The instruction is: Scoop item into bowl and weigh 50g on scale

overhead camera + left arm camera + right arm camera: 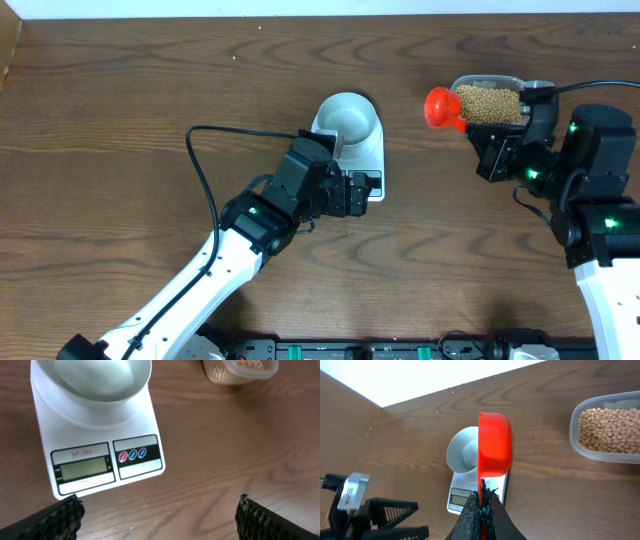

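Note:
The scale's display [84, 468] is blank and my left gripper is short of the buttons. Next, my left gripper brings a finger down to the red button [123, 456] before weighing.
The pale bowl [348, 113] [95, 380] [464, 452] sits on the white scale [370, 160] [100, 467] [462, 496] and looks empty. My left gripper [361, 190] [160, 520] hangs wide open just in front of the scale's display, with only bare table between its fingers [57, 519]. My right gripper [470, 132] [482, 505] is shut on the handle of a red scoop [441, 107] [495, 442], held in the air beside the clear tub [489, 102] [610, 427] of tan beans [612, 430]. No beans show in the scoop.
The tub [242, 369] stands to the right of the scale at the table's back right. A black cable [205, 185] loops over the table left of the left arm. The table's far edge [300, 17] runs close behind the scale.

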Motion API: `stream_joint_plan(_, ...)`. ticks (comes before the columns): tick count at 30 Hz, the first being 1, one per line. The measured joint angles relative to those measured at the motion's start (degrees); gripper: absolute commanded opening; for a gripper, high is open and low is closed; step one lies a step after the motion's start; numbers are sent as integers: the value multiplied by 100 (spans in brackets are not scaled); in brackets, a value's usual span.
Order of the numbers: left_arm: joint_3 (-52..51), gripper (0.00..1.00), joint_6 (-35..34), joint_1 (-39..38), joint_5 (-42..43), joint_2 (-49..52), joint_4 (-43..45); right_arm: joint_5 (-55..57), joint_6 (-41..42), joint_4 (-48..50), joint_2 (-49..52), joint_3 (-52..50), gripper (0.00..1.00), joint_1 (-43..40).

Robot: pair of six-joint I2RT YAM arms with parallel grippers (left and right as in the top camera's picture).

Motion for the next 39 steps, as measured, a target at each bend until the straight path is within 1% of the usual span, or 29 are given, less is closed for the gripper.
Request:
stream_joint_plan(6,433,88,186,-4,9,157,-98,0,-2,46,0,0,1,-2)
stream_joint_plan(10,481,88,168,-31,68,293,-61,44,-2,46,0,0,1,-2)
stream_joint_plan(19,481,87,-35,-487,160,1019,238,116,-2,22,0,0,1,-2)
stream_joint_plan(23,481,87,-61,-492,173,1366,310,129,-2,-24,0,0,1,-2)
stream_joint_plan(34,481,84,-76,-492,175,1827,699,129,-2,-46,0,0,1,-2)
stream_joint_plan(39,481,84,-76,-492,175,1998,831,129,-2,-59,0,0,1,-2)
